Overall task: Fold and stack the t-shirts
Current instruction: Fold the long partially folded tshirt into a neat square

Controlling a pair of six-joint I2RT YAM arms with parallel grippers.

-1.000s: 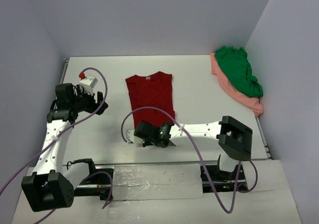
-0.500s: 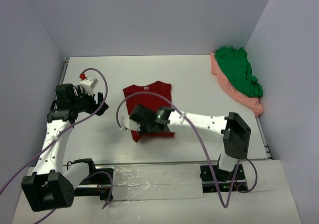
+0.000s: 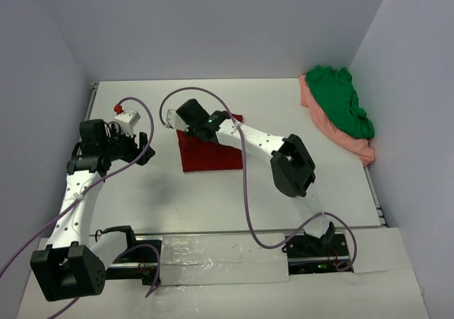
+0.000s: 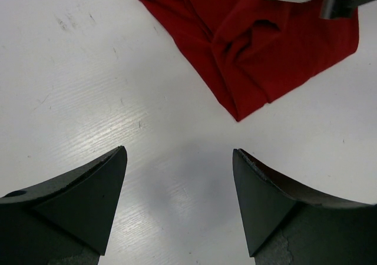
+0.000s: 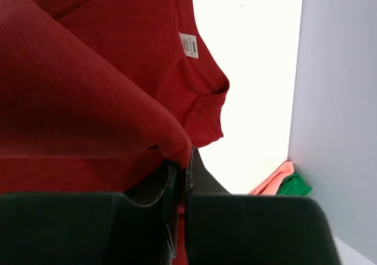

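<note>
The dark red t-shirt [image 3: 213, 157] covers the table's middle, space the green t-shirt needs; my left gripper should first pull it to the far corner on that gripper's side [image 3: 131, 92].
The dark red t-shirt [image 3: 209, 154] lies folded over at the table's middle, its pale neck label [image 5: 188, 45] showing in the right wrist view. My right gripper [image 3: 186, 117] reaches over the shirt's far left corner and is shut on a fold of the red cloth [image 5: 184, 159]. My left gripper [image 3: 144, 151] hovers open to the left of the shirt, with bare table between its fingers [image 4: 179, 159] and the shirt's near corner [image 4: 238, 115] just ahead. The green t-shirt [image 3: 340, 103] lies crumpled on the salmon pink one [image 3: 342, 139] in the far right corner.
A small white camera with a red knob [image 3: 124, 114] sits on the left arm. Grey walls close the table [image 3: 298, 170] at the back and both sides. Purple cables loop over both arms.
My right arm has swung from the near edge to the far side, carrying the red shirt's hem over and folding the shirt to about half its length. The left arm has stayed still.
</note>
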